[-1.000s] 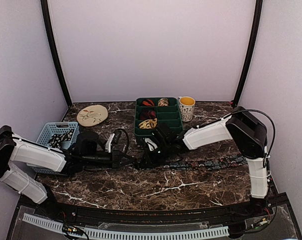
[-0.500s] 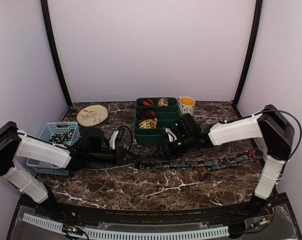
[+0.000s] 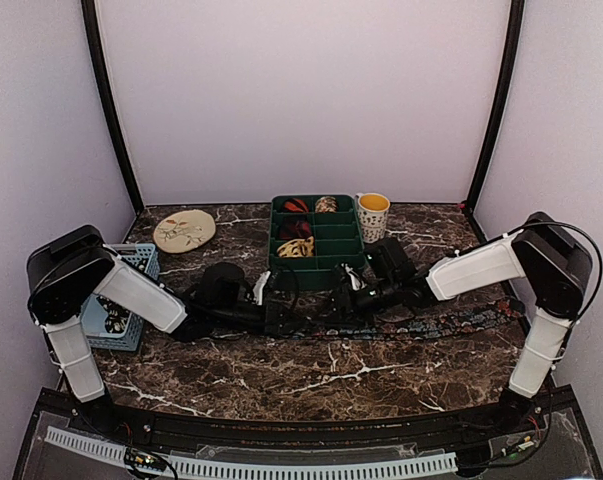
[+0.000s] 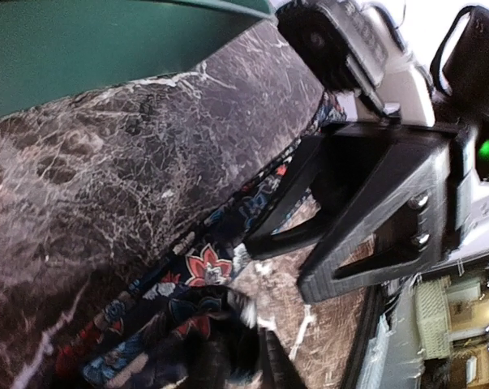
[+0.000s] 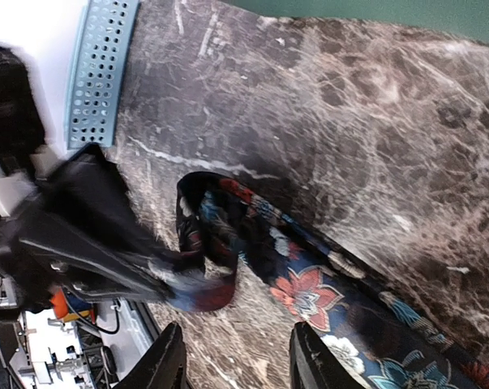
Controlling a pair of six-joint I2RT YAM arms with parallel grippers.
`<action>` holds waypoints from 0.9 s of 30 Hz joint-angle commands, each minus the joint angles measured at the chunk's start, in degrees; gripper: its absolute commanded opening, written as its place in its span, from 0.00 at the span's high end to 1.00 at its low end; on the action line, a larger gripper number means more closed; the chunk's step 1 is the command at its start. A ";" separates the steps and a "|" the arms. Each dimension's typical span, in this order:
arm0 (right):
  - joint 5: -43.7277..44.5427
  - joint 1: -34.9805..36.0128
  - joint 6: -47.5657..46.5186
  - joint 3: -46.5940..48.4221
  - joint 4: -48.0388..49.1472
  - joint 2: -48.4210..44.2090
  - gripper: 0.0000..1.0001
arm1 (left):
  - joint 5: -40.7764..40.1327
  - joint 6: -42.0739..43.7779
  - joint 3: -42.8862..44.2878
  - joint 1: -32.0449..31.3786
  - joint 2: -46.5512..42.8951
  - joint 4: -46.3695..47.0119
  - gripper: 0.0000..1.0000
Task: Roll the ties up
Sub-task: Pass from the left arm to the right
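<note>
The tie's end curls in a loose loop, so my right gripper should pin the tie while my left gripper backs off and takes its side edges.
A long dark-blue tie with red flowers lies flat along the marble table, running right from the centre. Its left end curls up into a loop. My left gripper is shut on the tip of that end, seen blurred in the right wrist view and at the bottom of the left wrist view. My right gripper hovers just right of the loop. It is open, with only bare marble between its fingers. Rolled ties sit in the green tray.
The green tray stands just behind both grippers, its wall close in the left wrist view. A mug is to its right and a round plate at the back left. A blue basket sits partly under the left arm.
My right gripper let go of the tie's end, opened and drew back to the right. My left arm swung in and carried the tie's end rightwards, curling it over.
</note>
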 commanded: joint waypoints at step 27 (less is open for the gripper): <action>2.59 1.96 -2.54 6.37 -4.62 7.28 0.86 | -1.05 -5.92 -2.57 -0.33 4.05 10.45 0.90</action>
